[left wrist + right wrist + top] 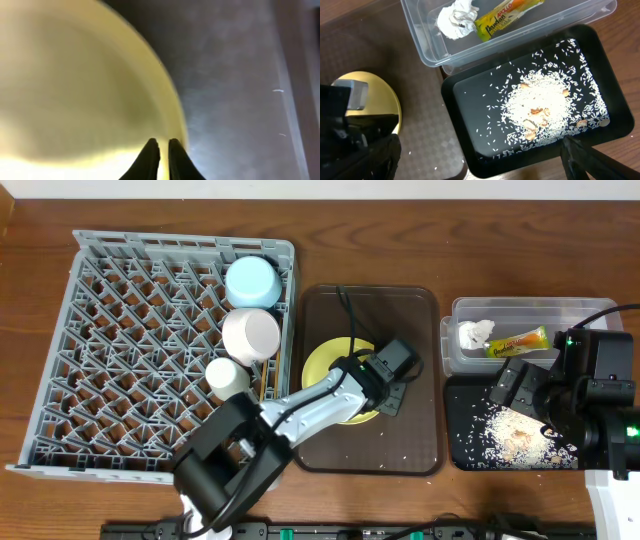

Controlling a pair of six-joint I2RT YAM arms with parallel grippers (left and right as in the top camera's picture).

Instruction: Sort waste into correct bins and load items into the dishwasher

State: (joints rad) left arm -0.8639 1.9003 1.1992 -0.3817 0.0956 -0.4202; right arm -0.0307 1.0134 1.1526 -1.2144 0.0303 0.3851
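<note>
My left gripper is pinching the plate's rim far from the dish rack, so it should withdraw and my right gripper should grip the rim [306,378] facing the rack.
The yellow-green plate [328,363] lies on the brown serving tray [410,310]. My left gripper [383,392] is shut on the plate's right rim [100,90], its fingertips [162,146] pinching the edge. My right gripper [480,162] is open and empty, above the black tray [470,125], which holds rice scraps [535,107]. The clear tub [455,355] holds the white napkin [475,333] and the snack wrapper [520,342]. In the grey dish rack [130,330] stand the light blue bowl [252,281], the white bowl [250,333] and the small cup [227,376]. The chopsticks are in the rack too, just right of the small cup.
A few rice grains lie on the brown tray [427,125] near its right side. The tub [420,30] and the black tray [465,455] sit one behind the other, the tub farther, just right of the brown tray. My right arm [600,395] hovers over the black tray.
</note>
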